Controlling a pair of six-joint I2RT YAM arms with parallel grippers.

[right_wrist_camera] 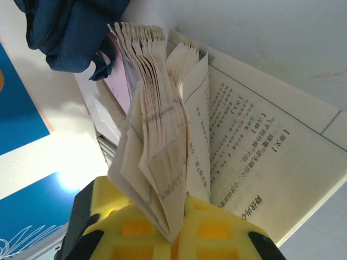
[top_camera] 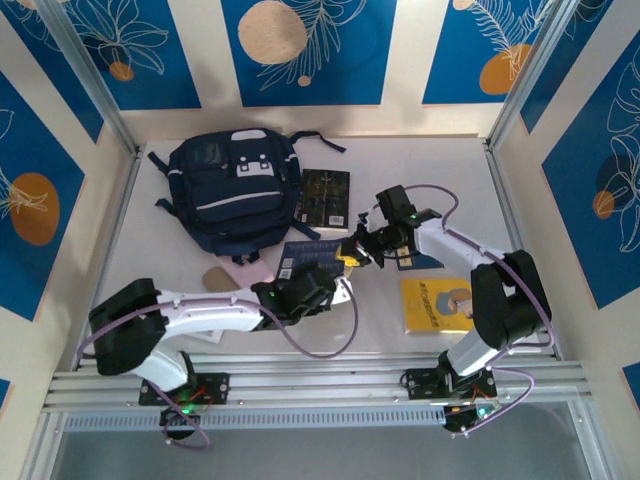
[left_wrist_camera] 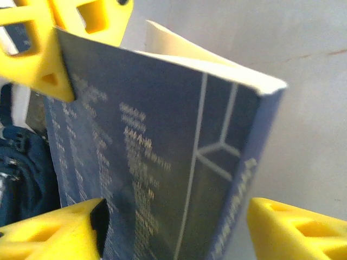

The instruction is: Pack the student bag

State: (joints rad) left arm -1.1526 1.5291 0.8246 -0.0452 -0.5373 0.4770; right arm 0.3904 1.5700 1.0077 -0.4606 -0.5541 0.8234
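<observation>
My left gripper should hold the spine (left_wrist_camera: 245,165) while my right gripper takes all the pages together, because my right gripper is pinching only part of the blue book's pages (right_wrist_camera: 162,122).
The student bag (top_camera: 232,188), navy with a grey-white front patch, lies at the back left of the table; its fabric also shows in the left wrist view (left_wrist_camera: 16,173) and the right wrist view (right_wrist_camera: 70,27). A blue book (top_camera: 303,257) sits mid-table in front of it. My right gripper (top_camera: 357,250) is shut on a sheaf of the book's pages (right_wrist_camera: 157,141), which fan open above the yellow fingers (right_wrist_camera: 217,233). My left gripper (top_camera: 325,283) is open, its fingers (left_wrist_camera: 70,230) standing either side of the blue cover (left_wrist_camera: 162,162) with gaps.
A dark book (top_camera: 325,197) lies right of the bag. On the right front of the table is a yellow book (top_camera: 436,303). A tan object (top_camera: 215,277) and pale papers (top_camera: 246,258) lie just in front of the bag.
</observation>
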